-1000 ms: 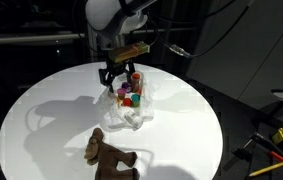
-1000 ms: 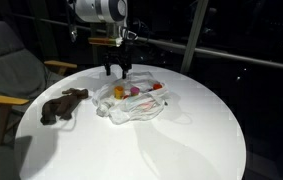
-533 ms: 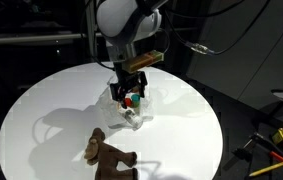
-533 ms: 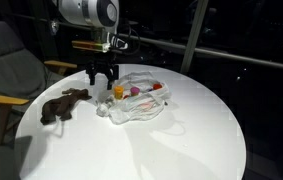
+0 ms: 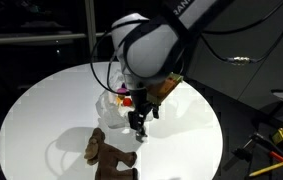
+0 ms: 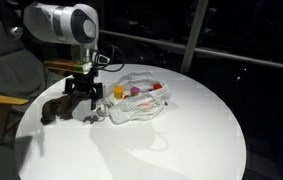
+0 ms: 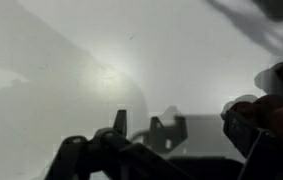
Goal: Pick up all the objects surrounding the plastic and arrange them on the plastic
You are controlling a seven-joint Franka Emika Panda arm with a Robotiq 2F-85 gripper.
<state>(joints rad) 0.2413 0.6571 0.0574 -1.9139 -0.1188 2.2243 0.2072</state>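
Note:
Next, I swing back to the small clear object (image 6: 102, 110) at the plastic's edge and grab it, because my open gripper is over empty table (image 7: 146, 80) beside the plush.
A crumpled clear plastic sheet (image 6: 139, 103) lies near the middle of the round white table (image 6: 181, 140). Several small red, orange and yellow objects (image 6: 141, 92) rest on it. The sheet also shows behind the arm in an exterior view (image 5: 111, 104). A brown plush animal (image 6: 57, 106) lies on the table beside the plastic, and it shows in both exterior views (image 5: 108, 154). My gripper (image 6: 86, 99) hangs open and empty low over the table, between the plush and the plastic. In the wrist view the gripper (image 7: 181, 135) holds nothing, and the brown plush (image 7: 279, 100) sits at the right edge.
A grey chair with a wooden armrest (image 6: 1, 70) stands close to the table's edge, near the plush. Yellow tools (image 5: 281, 138) lie on the dark floor beyond the table. The near half of the table is bare white surface (image 5: 181, 150).
My gripper has moved away from above the plastic and down toward the brown plush. The objects on the plastic and the plush have stayed in place.

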